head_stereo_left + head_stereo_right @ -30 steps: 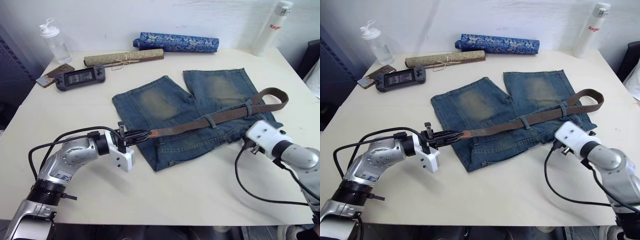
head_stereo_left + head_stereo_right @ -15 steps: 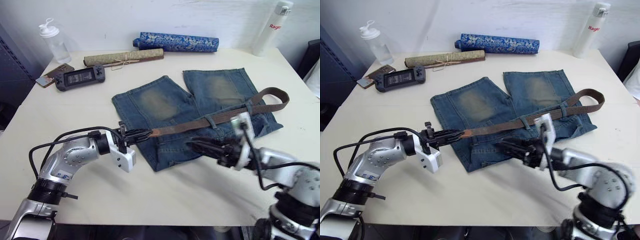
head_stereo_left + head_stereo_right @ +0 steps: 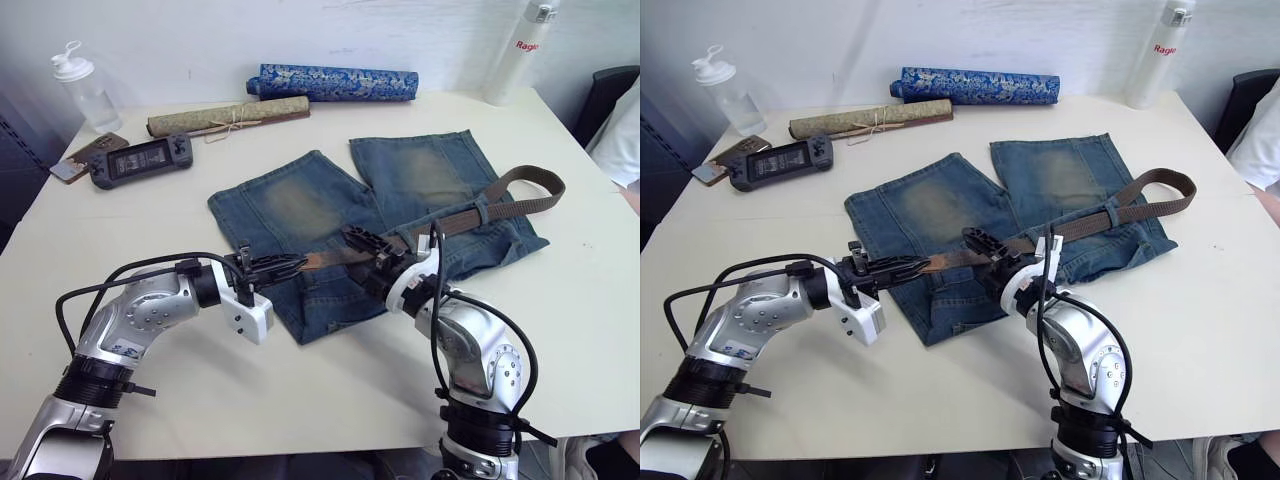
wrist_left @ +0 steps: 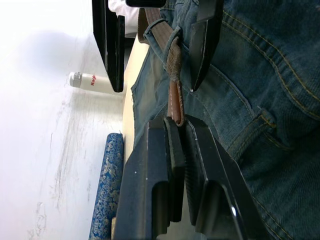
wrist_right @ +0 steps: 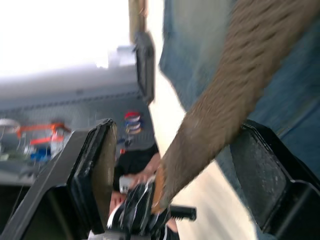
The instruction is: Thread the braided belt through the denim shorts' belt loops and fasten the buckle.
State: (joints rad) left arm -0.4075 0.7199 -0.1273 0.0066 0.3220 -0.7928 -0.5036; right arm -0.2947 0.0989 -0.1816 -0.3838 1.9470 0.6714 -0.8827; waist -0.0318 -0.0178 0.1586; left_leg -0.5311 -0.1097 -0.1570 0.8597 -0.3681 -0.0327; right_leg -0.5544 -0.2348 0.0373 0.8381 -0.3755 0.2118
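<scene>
A loose bend (image 3: 555, 185) sticks out past the denim shorts, so I expect the braided belt (image 3: 460, 222) to slip through the belt loops and take up slack when I pull.
The denim shorts (image 3: 330, 205) lie flat mid-table, waistband toward me. The braided belt (image 3: 455, 218) runs along the waistband, passes under a belt loop (image 3: 483, 211) and folds back at the right (image 3: 540, 185). I cannot make out the buckle. My left gripper (image 3: 296, 264) is shut on the belt's tan tip (image 4: 175, 111) at the shorts' left edge. Just to its right, my right gripper (image 3: 360, 250) is open, one finger on each side of the belt (image 5: 220, 90), not pinching it.
Along the back lie a blue patterned roll (image 3: 335, 82) and a tan rolled mat (image 3: 228, 115). A game console (image 3: 140, 160) and a clear bottle (image 3: 75, 85) are at the back left, a white bottle (image 3: 515, 55) at the back right. A person's sleeve (image 3: 620, 120) shows at the right.
My right arm has swung in from the table's right side toward the left and now straddles the belt beside my left gripper. The left gripper keeps its hold. The camera has shifted slightly.
</scene>
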